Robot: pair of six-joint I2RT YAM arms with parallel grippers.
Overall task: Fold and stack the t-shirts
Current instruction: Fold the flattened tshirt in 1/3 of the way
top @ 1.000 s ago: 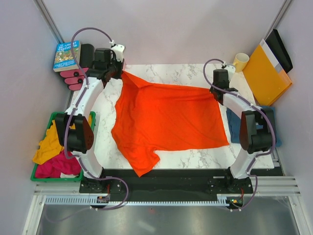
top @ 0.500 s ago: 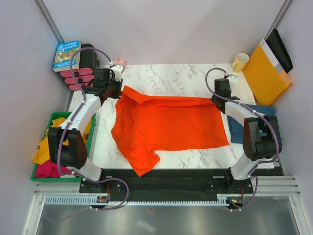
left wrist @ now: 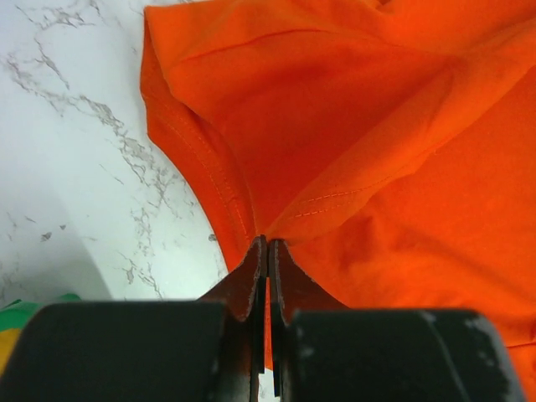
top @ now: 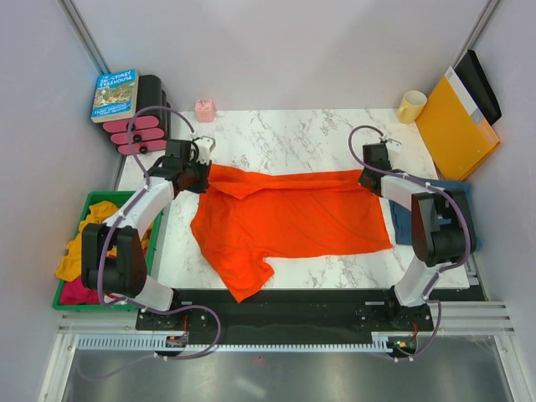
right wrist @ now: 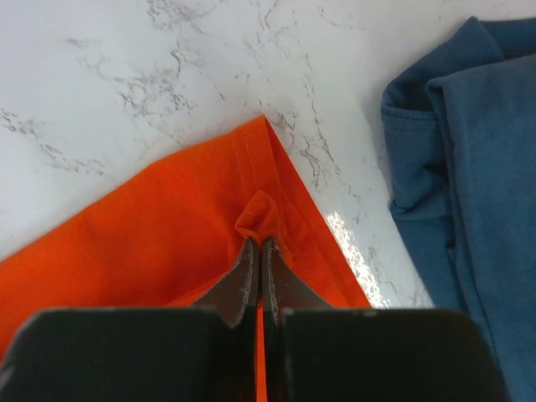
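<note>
My right gripper should continue to bring the doubled-over corner (right wrist: 261,213) down until it lies flat and then let go, because the corner lines up with the orange-red t-shirt's side edge (right wrist: 316,224).
The orange-red t-shirt (top: 285,218) lies spread over the middle of the marble table (top: 285,134), its far edge doubled over toward me. My left gripper (top: 201,174) is shut on the shirt's far left corner (left wrist: 276,193). My right gripper (top: 367,177) is shut on its far right corner (right wrist: 251,219). The dark blue folded t-shirt (top: 407,219) lies at the table's right edge, beside the right arm, and shows in the right wrist view (right wrist: 469,151).
A green basket (top: 92,199) with yellow and pink clothes stands left of the table. A book (top: 114,94), a pink-black set of small drawers (top: 138,136) and a small pink box (top: 204,110) are at the back left. A yellow mug (top: 411,105) and an orange-yellow envelope (top: 455,127) are at the back right.
Both grippers have pulled the shirt's far edge toward me and lower, folding it over the shirt. The pink box behind the left arm has come into view.
</note>
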